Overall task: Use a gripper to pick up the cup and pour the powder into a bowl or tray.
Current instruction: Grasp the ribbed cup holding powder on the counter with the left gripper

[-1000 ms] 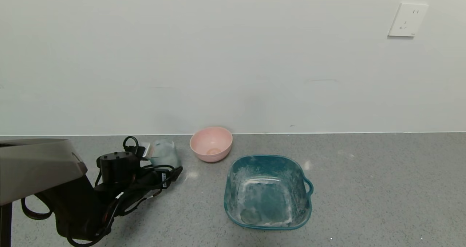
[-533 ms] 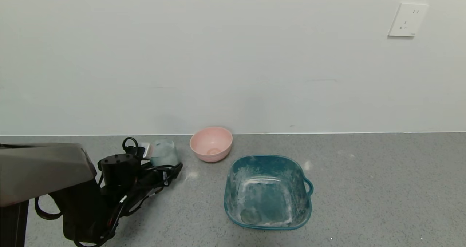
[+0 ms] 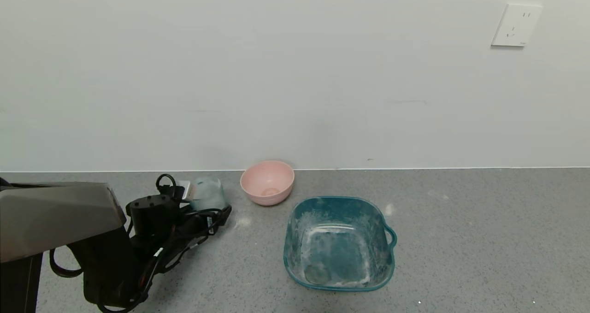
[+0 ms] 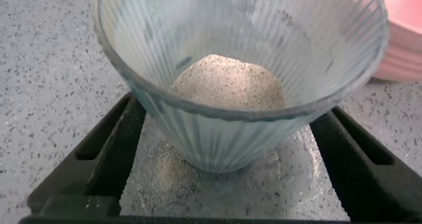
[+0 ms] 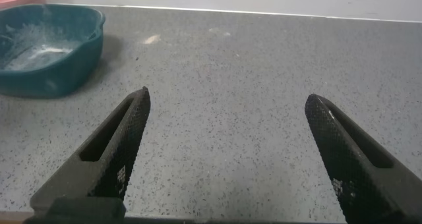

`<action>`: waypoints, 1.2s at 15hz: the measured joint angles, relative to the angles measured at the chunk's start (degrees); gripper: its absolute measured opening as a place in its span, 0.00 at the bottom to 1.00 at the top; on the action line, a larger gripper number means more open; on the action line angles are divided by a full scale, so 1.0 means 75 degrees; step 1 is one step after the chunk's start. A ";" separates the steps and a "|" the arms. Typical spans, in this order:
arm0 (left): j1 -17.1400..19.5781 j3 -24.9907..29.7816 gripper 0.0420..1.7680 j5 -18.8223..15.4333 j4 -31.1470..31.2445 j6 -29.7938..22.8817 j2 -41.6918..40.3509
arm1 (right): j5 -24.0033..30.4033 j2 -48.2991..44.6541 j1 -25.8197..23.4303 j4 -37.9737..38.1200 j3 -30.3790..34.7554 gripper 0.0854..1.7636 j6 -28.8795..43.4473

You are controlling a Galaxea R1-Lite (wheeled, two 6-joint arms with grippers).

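Observation:
The beige powder [image 4: 227,89] has a loose, grainy surface [image 4: 231,79], so I expect it to slide easily along the cup's ribbed side toward the cup's rim when I tilt the cup.
The ribbed pale blue-grey cup [image 3: 208,192] stands upright on the grey counter at the left. In the left wrist view the cup [image 4: 217,132] fills the frame and holds a round mound of beige powder [image 4: 227,85]. My left gripper [image 3: 205,203] is open with the cup between its two fingers, one finger on each side [image 4: 112,151]; the cup's base still rests on the counter. The teal basin [image 3: 289,232], dusted white, sits to the right of the cup. My right gripper [image 5: 224,112] is open and empty above bare counter, out of the head view.
A round pink bowl [image 3: 267,182] stands by the wall between cup and basin; its edge shows in the left wrist view [image 4: 402,46]. The basin also shows in the right wrist view [image 5: 49,56]. The white wall runs close behind. Spilled powder dusts the counter [image 3: 242,221].
My left arm has slid a little to the right and forward, bringing its fingers further around the cup. The cup, bowl and basin have not moved.

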 joint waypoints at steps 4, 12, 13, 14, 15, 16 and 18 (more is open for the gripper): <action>0.0000 -0.0169 0.97 0.0094 -0.0002 0.0000 0.0080 | 0.0000 0.0000 0.0000 0.0000 0.0000 0.97 0.0000; 0.0000 -0.0444 0.97 0.0128 0.0007 0.0000 0.0257 | 0.0000 0.0000 0.0000 0.0003 0.0000 0.97 0.0000; 0.0000 -0.0463 0.97 0.0128 0.0007 0.0000 0.0275 | 0.0000 0.0000 0.0000 0.0000 0.0000 0.97 0.0000; 0.0000 -0.0471 0.97 0.0128 0.0007 0.0000 0.0283 | 0.0000 0.0000 0.0000 0.0000 0.0000 0.97 0.0000; 0.0000 -0.0484 0.97 0.0128 0.0007 0.0000 0.0286 | 0.0000 0.0000 0.0000 0.0000 0.0000 0.97 0.0003; 0.0000 -0.0499 0.97 0.0132 0.0007 0.0000 0.0289 | 0.0000 0.0000 0.0000 0.0000 0.0000 0.97 0.0007; 0.0000 -0.0507 0.97 0.0158 0.0003 0.0000 0.0289 | 0.0000 0.0000 0.0000 0.0000 0.0000 0.97 0.0000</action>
